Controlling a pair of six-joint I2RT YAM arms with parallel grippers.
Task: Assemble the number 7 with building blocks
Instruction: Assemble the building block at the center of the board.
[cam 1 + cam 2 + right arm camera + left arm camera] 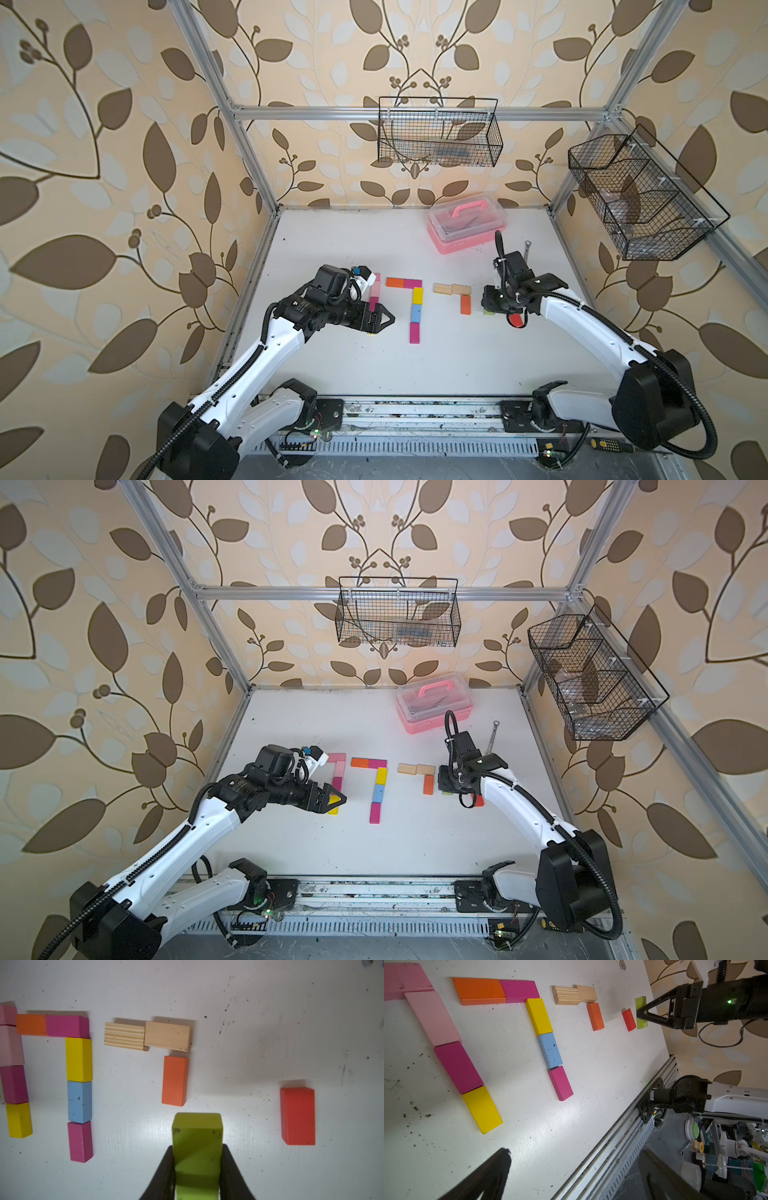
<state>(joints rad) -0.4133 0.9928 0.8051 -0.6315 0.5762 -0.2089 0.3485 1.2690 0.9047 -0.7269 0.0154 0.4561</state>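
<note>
Next, I pull the green block (488, 312) toward the metal rail with my right gripper, because it hangs beside the orange block, and put it against the orange block's lower end (465, 313).
My right gripper (197, 1146) is shut on a green block (197, 1136), held well up above the table to the right of an orange block (175, 1080) that stands under two plain wood blocks (147, 1035). A red block (298, 1115) lies loose beside it. In the middle is a full number 7 (417, 309) of orange, magenta, yellow, blue and magenta blocks. A pink, magenta and yellow 7 (457, 1067) lies at the left, partly hidden in both top views by my left gripper (384, 318), which hangs open and empty above its lower end.
A pink clear-lidded box (467, 226) stands at the back of the white table, with a small wrench (527, 249) beside it. Wire baskets hang on the back frame (438, 133) and the right frame (640, 199). A metal rail (415, 409) runs along the table's front edge.
</note>
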